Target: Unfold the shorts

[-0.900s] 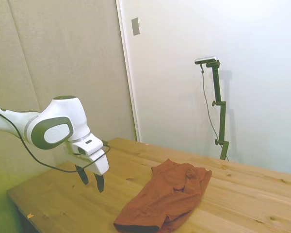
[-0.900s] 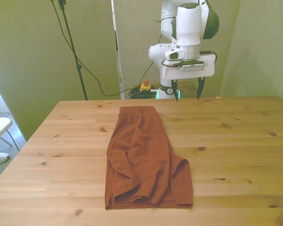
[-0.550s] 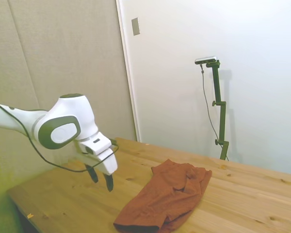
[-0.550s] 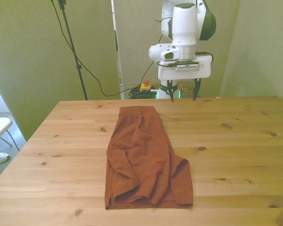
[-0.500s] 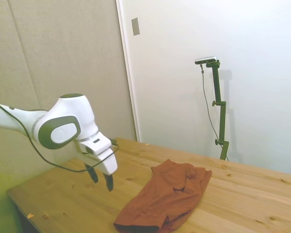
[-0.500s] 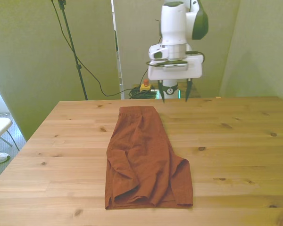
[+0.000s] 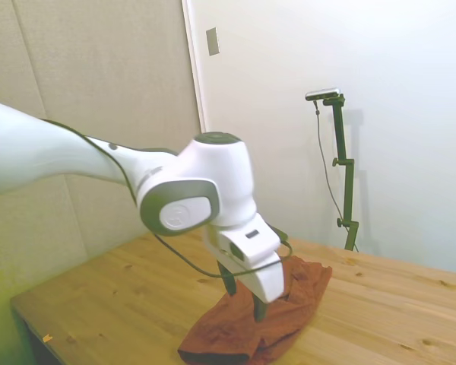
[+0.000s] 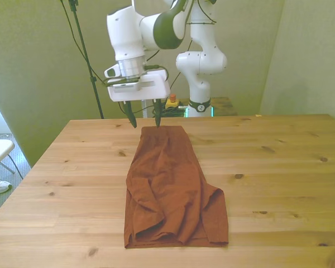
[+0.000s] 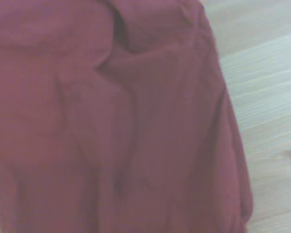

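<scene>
My gripper will peel open the top layer of the shorts (image 7: 226,320) when it pulls, while the rest stays lying, because loose layers (image 9: 235,162) show along the shorts' edge.
The shorts (image 8: 170,187) are a rust-red fabric garment lying folded lengthwise on the wooden table (image 8: 279,184), wrinkled, with the wide hem end toward the near edge. In the side view the shorts (image 7: 235,331) show partly behind the arm. My gripper (image 8: 143,119) hangs open above the table at the shorts' far narrow end; both fingers stand over the fabric. Nothing is between the fingers. The wrist view is filled with creased red fabric of the shorts (image 9: 111,126).
Bare wooden table spreads on both sides of the shorts. A black stand (image 8: 86,56) with a cable rises behind the table at the front view's left. The robot base (image 8: 201,61) stands behind the far edge.
The arm has swung to the front view's left and risen slightly, from beyond the table's far edge to the shorts' far end. The gripper stays open. The shorts have not moved.
</scene>
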{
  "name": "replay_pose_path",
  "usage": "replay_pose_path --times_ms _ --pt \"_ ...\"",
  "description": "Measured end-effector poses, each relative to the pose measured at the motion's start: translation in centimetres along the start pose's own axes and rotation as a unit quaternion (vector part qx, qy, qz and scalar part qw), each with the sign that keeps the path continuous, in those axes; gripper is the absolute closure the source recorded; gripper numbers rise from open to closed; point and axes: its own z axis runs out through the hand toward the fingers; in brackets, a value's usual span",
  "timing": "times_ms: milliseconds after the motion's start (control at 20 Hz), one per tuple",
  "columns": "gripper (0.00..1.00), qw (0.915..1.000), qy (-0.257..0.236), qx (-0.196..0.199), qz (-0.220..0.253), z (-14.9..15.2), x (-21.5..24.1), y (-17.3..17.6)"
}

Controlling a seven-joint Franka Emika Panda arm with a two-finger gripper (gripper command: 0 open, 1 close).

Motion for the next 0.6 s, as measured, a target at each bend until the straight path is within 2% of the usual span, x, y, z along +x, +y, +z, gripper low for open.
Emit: replay_pose_path --times_ms 200,300,450,500,600 --pt "0.0 0.999 -0.045 0.002 0.006 2.2 2.8 0.7" --pt "0.0 0.9955 -0.094 0.009 -0.013 3.6 2.6 0.8" --pt "0.0 0.9916 -0.126 0.002 -0.027 5.0 2.3 0.9" --pt "1.0 0.9905 -0.134 0.002 -0.031 5.4 2.1 1.0" --pt "1.0 0.9882 -0.148 0.003 -0.041 6.1 1.9 1.0"
